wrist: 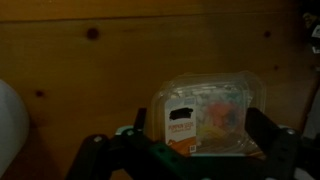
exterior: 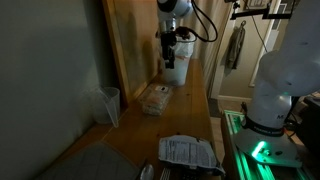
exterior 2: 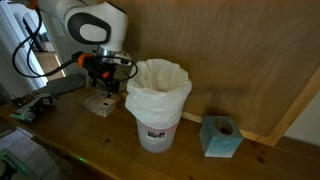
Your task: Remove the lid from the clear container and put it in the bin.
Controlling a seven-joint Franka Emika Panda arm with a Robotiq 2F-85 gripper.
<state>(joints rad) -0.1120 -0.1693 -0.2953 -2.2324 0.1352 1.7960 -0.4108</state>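
Next, my gripper turns, tilts and comes down at the lid's corner [wrist: 163, 91] nearest the bin, because my open fingers are still above the lid [wrist: 208, 115], which is too broad for them to straddle.
The clear container [wrist: 228, 138] lies on the wooden table, with tan contents showing through. It shows in both exterior views [exterior: 155, 97] [exterior 2: 100, 104]. The glossy lid [wrist: 210, 95] with a white and orange label appears to sit on it. My gripper [wrist: 200, 128] hangs above the container, open and empty, a finger showing on each side of it. In the exterior views [exterior: 171, 48] [exterior 2: 100, 72] it points down, apart from the box. The white bin [exterior 2: 158, 100] with its crinkled bag stands beside the container [exterior: 177, 68] and shows at the wrist view's left edge [wrist: 8, 125].
A taller clear plastic cup [exterior: 110, 102] stands near the wall. A teal tissue box [exterior 2: 220, 137] sits beyond the bin. A printed packet [exterior: 190, 152] lies at the table's near end. A wooden panel [exterior: 135, 40] backs the table.
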